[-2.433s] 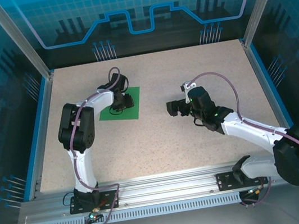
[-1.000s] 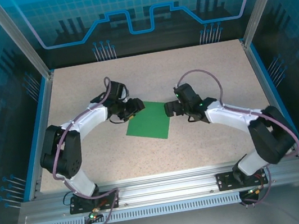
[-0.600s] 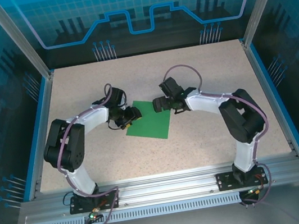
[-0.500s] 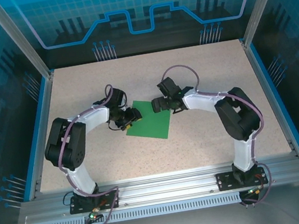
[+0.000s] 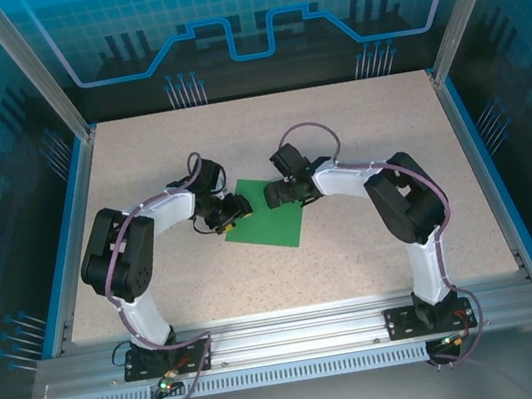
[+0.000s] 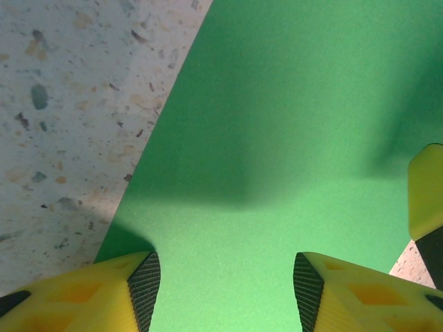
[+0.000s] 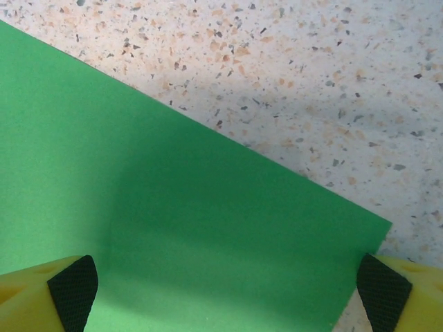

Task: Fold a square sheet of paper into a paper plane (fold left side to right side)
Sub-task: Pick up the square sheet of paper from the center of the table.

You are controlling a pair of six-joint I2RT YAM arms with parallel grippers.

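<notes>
The sheet's near edge (image 5: 264,243) is crooked to the table's front rail. My right gripper should pick up the sheet (image 7: 228,287) and I should put it down straight before I fold it.
The square sheet of paper (image 5: 270,225) lies flat on the speckled table, bright green and turned a little askew. My left gripper (image 5: 231,210) is over its left edge, open. In the left wrist view its yellow fingers (image 6: 131,290) straddle the green sheet (image 6: 277,138) with nothing pinched between them. My right gripper (image 5: 276,194) is over the sheet's far edge, open wide. In the right wrist view the sheet (image 7: 173,221) spans the gap of that gripper (image 7: 228,290), and one corner lies by the right fingertip. No fold shows in the sheet.
The speckled table (image 5: 355,125) is walled by blue rails and aluminium posts. Both arms arch inward over the middle, their grippers close together. A yellow finger of the right gripper (image 6: 429,200) shows at the right edge of the left wrist view.
The sheet has slid from the back left toward the centre. The right gripper has swung left onto the sheet's far edge. The left gripper has moved to the left edge.
</notes>
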